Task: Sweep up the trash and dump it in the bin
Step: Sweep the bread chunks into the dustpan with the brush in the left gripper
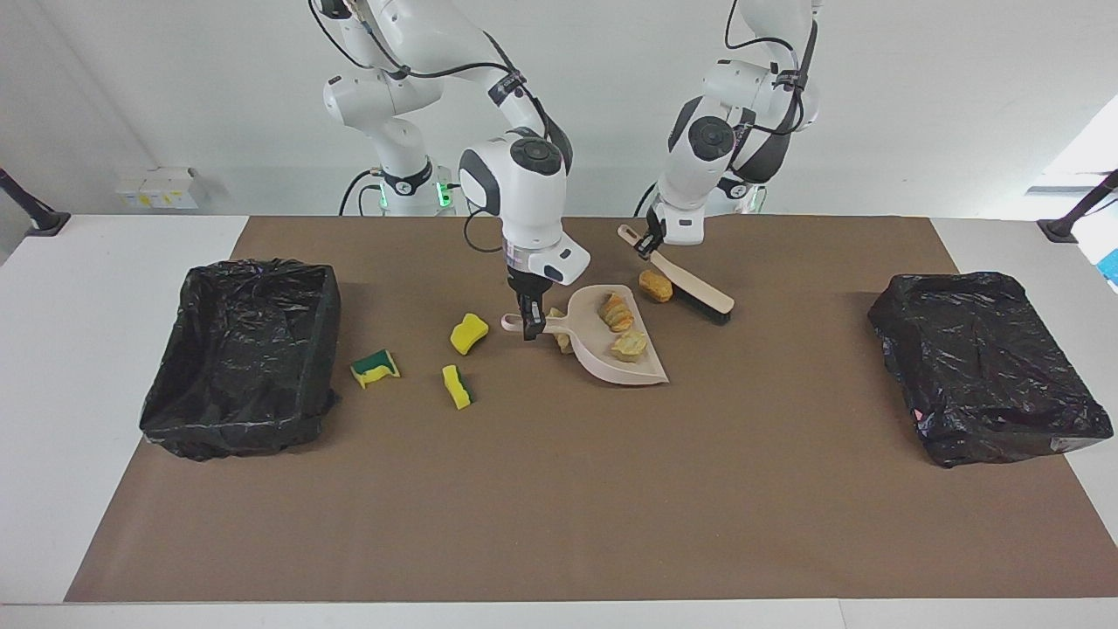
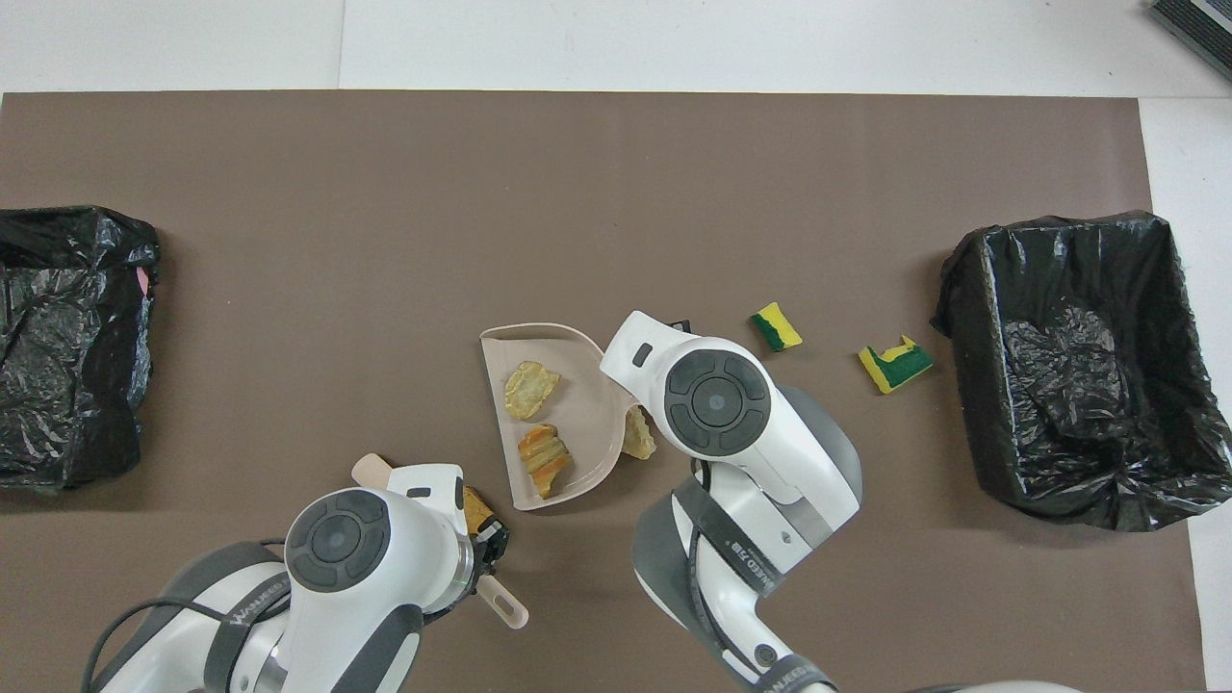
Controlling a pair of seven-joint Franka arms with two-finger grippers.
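I should pull the dustpan back with my right gripper before I sweep with my left gripper, because the orange-brown lump (image 1: 655, 285) is beside the corner of the dustpan's opening (image 1: 593, 331).
My right gripper (image 1: 529, 330) is shut on the handle of the beige dustpan (image 1: 642, 371), which rests on the mat. Two trash lumps (image 1: 629, 345) lie in the pan (image 2: 589, 404), and a pale lump (image 2: 638, 438) sits against its rim by the handle. My left gripper (image 1: 648, 247) is shut on the handle of the beige brush (image 1: 699, 295), whose bristles touch an orange-brown lump (image 1: 655, 286) just nearer to the robots than the pan. Three yellow-and-green sponge bits (image 1: 469, 333) (image 1: 375, 367) (image 1: 457, 386) lie between the pan and the open black-lined bin (image 1: 323, 332).
A second black-bagged bin (image 1: 987, 376) stands at the left arm's end of the table. A brown mat (image 1: 559, 507) covers the table's middle. In the overhead view one sponge bit is hidden under my right arm.
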